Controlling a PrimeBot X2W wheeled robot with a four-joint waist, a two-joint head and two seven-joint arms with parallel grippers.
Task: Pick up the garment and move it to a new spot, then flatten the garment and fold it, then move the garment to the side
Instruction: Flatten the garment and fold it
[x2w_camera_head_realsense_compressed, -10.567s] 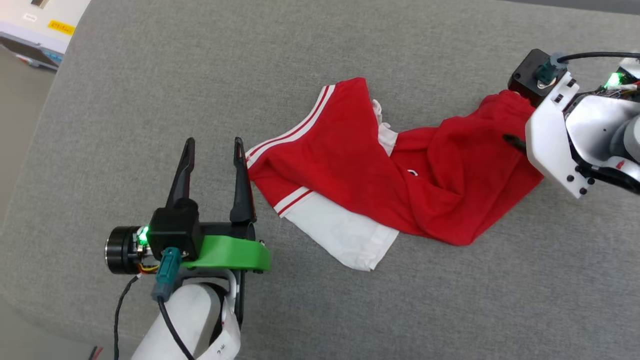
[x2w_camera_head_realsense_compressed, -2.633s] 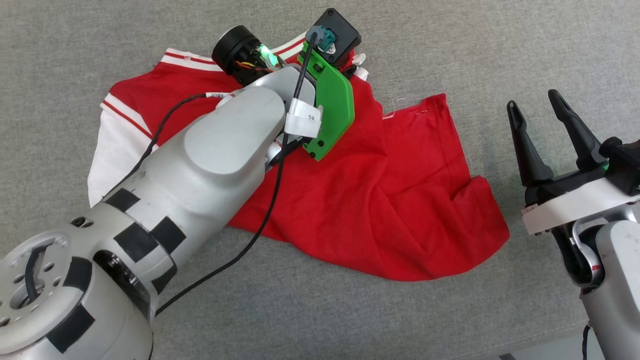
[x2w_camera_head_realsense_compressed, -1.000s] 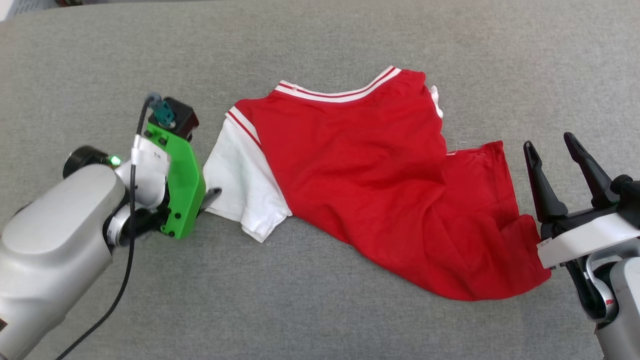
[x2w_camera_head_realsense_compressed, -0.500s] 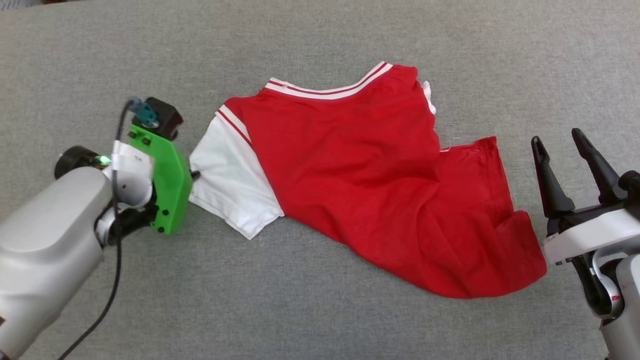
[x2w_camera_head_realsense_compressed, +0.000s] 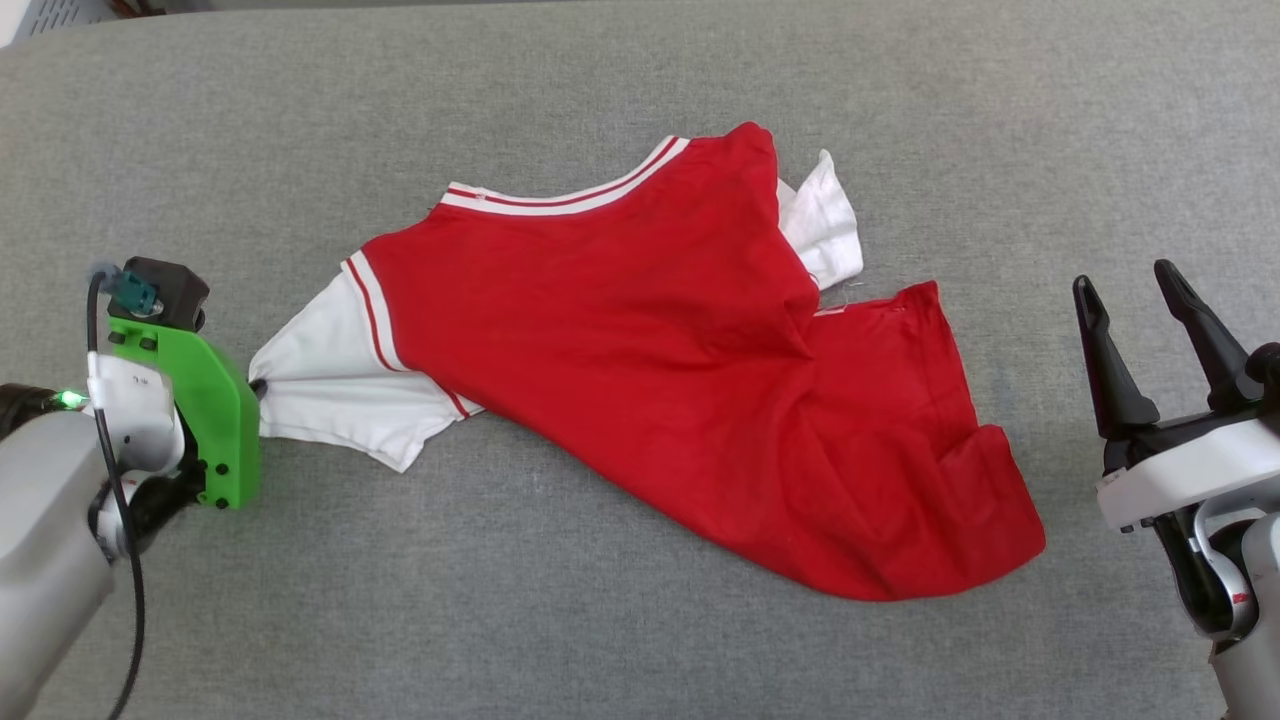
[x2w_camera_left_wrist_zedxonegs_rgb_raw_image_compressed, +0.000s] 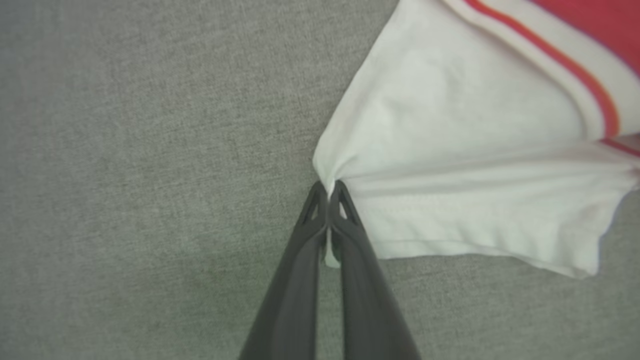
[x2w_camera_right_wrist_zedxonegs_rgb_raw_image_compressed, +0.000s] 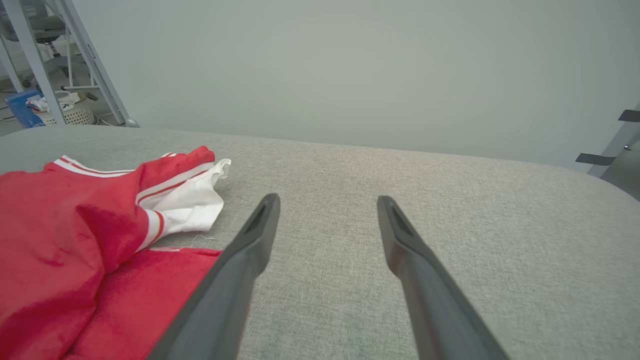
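Note:
I expect the garment's bunched white sleeve (x2w_camera_head_realsense_compressed: 825, 228) to come free and draw the garment's folded red shoulder (x2w_camera_head_realsense_compressed: 770, 198) open when I pull, because the sleeve sticks out behind the shoulder.
The garment (x2w_camera_head_realsense_compressed: 640, 360), a red T-shirt with white sleeves and striped trim, lies spread and wrinkled across the grey surface in the head view. My left gripper (x2w_camera_left_wrist_zedxonegs_rgb_raw_image_compressed: 328, 186) is shut on the edge of its white left sleeve (x2w_camera_left_wrist_zedxonegs_rgb_raw_image_compressed: 470, 165), which is pulled taut toward the left gripper (x2w_camera_head_realsense_compressed: 258, 386) at the far left of the head view. The other white sleeve (x2w_camera_head_realsense_compressed: 822, 225) is bunched behind the red body. My right gripper (x2w_camera_head_realsense_compressed: 1130, 285) stands open to the right of the hem, touching nothing. In the right wrist view the garment (x2w_camera_right_wrist_zedxonegs_rgb_raw_image_compressed: 75, 240) lies left of the open right gripper (x2w_camera_right_wrist_zedxonegs_rgb_raw_image_compressed: 327, 200).
The grey padded surface (x2w_camera_head_realsense_compressed: 600, 620) extends well beyond the garment on all sides. Beyond its far left edge stand a metal frame (x2w_camera_right_wrist_zedxonegs_rgb_raw_image_compressed: 95, 65) and a white basket (x2w_camera_right_wrist_zedxonegs_rgb_raw_image_compressed: 65, 112) on the floor.
My left gripper has shut on the white sleeve's edge and pulled it left, stretching the sleeve and dragging the garment leftward. The far sleeve has come into view. The right gripper stayed open.

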